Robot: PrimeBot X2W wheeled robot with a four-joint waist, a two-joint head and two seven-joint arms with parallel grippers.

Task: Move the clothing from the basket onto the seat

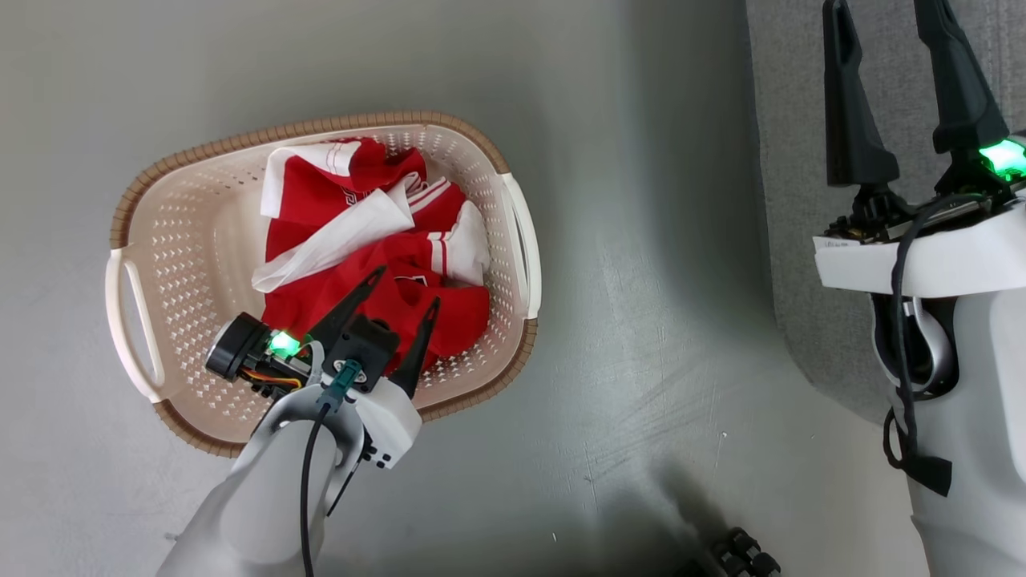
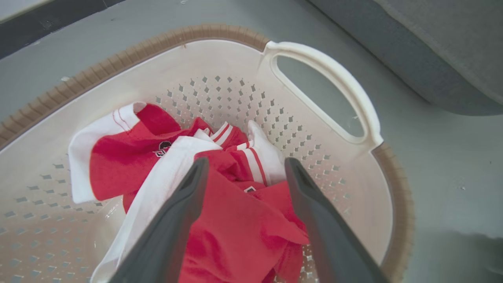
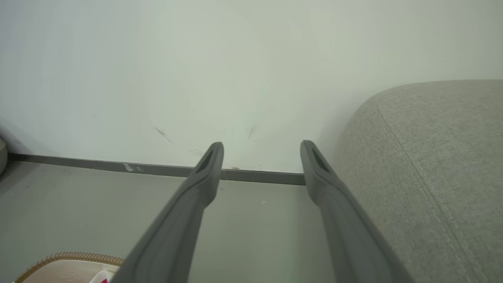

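The red shirt (image 1: 405, 299) will come away and leave another red garment behind when I lift it, because separate logos (image 1: 349, 197) show among the red folds.
The basket (image 1: 513, 232), cream with a brown rim, stands on the floor left of the seat (image 1: 801, 160). The clothing (image 1: 321, 200) lies crumpled inside it, red with white trim. My left gripper (image 1: 406, 288) is open, reaching into the basket from its near side, fingers spread over the near part of the pile. In the left wrist view the clothing (image 2: 118, 165) runs between the open left gripper (image 2: 246, 162) fingers; the basket (image 2: 220, 31) rim curves behind, the seat (image 2: 452, 47) beyond. My right gripper (image 1: 880, 12) is open and holds nothing over the seat's edge. The right gripper (image 3: 262, 144) points at a wall, the seat (image 3: 432, 177) to its right.
Bare grey floor (image 1: 641, 361) separates the basket from the seat. A pale wall with a dark skirting strip (image 3: 118, 167) stands ahead of the right arm. A dark wheeled part (image 1: 745, 553) shows at the bottom edge. The basket rim (image 3: 70, 257) shows low left in the right wrist view.
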